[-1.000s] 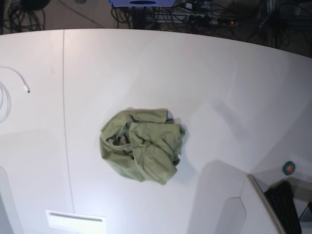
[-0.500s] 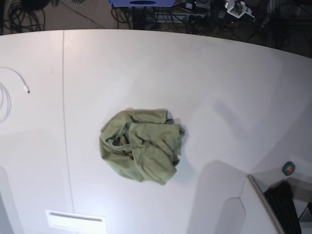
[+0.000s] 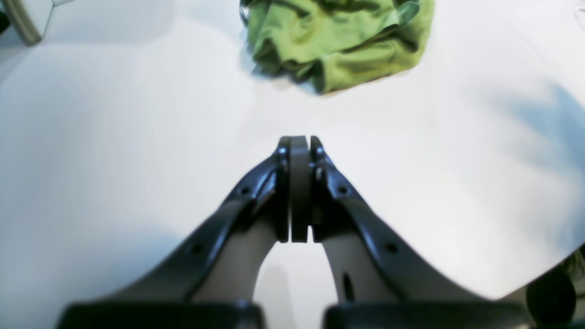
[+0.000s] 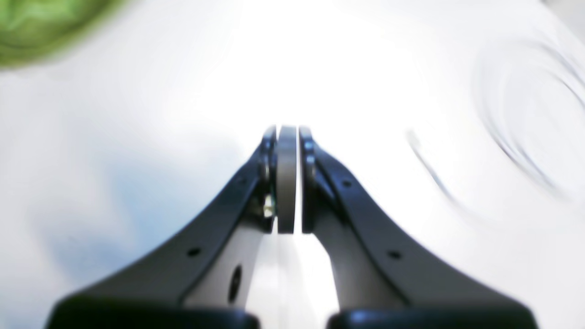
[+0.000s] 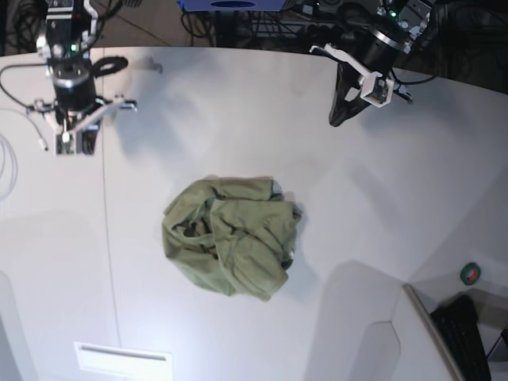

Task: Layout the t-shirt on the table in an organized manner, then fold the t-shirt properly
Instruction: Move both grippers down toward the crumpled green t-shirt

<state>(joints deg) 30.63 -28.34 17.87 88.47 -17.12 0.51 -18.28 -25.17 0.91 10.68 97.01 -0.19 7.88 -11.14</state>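
Note:
I should keep my right gripper going across the clear table, open it, and close it on that fold (image 5: 217,227), as the t-shirt's middle fold is standing up beside a hollow (image 5: 191,229).
The olive-green t-shirt (image 5: 230,242) lies crumpled in a heap in the middle of the white table (image 5: 413,182). My left gripper (image 5: 337,119) hangs over the far right part of the table, shut and holding nothing. The left wrist view has its fingertips (image 3: 299,139) pressed together, with the t-shirt (image 3: 338,41) well ahead of them. My right gripper (image 5: 75,147) is over the far left, beside the seam line (image 5: 105,198). It is also shut and holding nothing (image 4: 287,130), and the t-shirt (image 4: 41,23) is a green blur at the top left of its view.
A white cable (image 5: 24,127) lies coiled at the table's left edge, close to my right gripper, and shows blurred in the right wrist view (image 4: 525,114). A small green-and-red disc (image 5: 471,274) and a dark object (image 5: 464,333) sit at the near right. Tangled wires lie beyond the far edge.
Both arms have come into the base view from the far side, one at each far corner. The t-shirt has not moved.

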